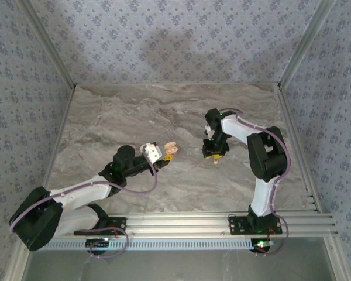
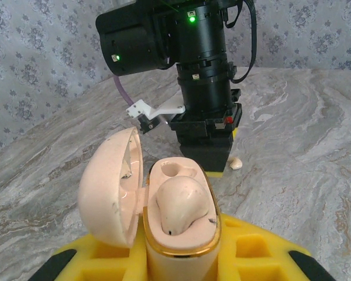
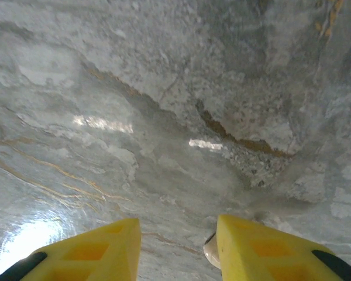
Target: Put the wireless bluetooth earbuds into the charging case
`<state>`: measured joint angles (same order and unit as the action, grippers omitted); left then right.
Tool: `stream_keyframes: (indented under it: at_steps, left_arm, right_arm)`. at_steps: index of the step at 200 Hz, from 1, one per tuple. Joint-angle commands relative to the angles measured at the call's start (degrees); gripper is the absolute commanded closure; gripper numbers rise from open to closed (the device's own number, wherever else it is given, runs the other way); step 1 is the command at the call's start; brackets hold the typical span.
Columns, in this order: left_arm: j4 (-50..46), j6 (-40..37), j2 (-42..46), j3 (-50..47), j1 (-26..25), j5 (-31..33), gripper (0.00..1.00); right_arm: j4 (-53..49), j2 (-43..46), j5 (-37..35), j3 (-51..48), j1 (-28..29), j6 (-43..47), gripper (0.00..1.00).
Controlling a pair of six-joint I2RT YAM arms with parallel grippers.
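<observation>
Next, I move the open fingers across and center them over the earbud [image 1: 216, 162] before I close them, because the loose earbud lies [image 3: 211, 252] against one finger of my right gripper.
My left gripper [image 1: 158, 156] is shut on the cream-peach charging case [image 2: 181, 249], which it holds upright between its yellow fingers [image 2: 263, 254]. The case lid [image 2: 108, 187] stands open to the left. One earbud [image 2: 181, 202] sits in the near socket, and the far socket [image 2: 174, 169] is hollow. The other earbud [image 2: 236, 164] lies on the marble at the foot of my right gripper [image 1: 215, 154]. In the right wrist view that gripper [image 3: 178, 249] points down with its jaws open. The loose earbud [image 3: 210, 252] lies beyond the right-hand finger [image 3: 263, 249], partly hidden by it.
Grey marble tabletop [image 1: 164, 111] with papered walls behind and at the sides. An aluminium rail [image 1: 222, 221] runs along the near edge. The case [image 1: 170, 149] and the right gripper are a short way apart near the table's middle.
</observation>
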<state>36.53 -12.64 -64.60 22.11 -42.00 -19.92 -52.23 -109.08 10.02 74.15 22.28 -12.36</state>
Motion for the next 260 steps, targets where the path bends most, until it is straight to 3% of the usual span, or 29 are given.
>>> stream_keyframes:
  at_steps: [1,87,154,260]
  left_arm:
    - [0.1,-0.8,1.2,0.7,0.3,0.3,0.88]
    - [0.0,-0.6,2.0,0.3,0.3,0.2,0.88]
    - [-0.1,-0.6,2.2,0.4,0.3,0.1,0.88]
    - [-1.6,-1.2,3.2,0.6,0.3,0.6,0.88]
  right_arm:
    - [-3.6,-1.2,-1.1,-1.0,0.0,1.0,0.56]
    - [-7.2,1.9,-6.4,-4.6,0.4,0.3,0.55]
    - [-8.1,8.1,-6.0,-4.4,0.0,-0.8,0.55]
    - [-7.3,-0.6,-2.9,-2.8,-1.0,2.8,0.48]
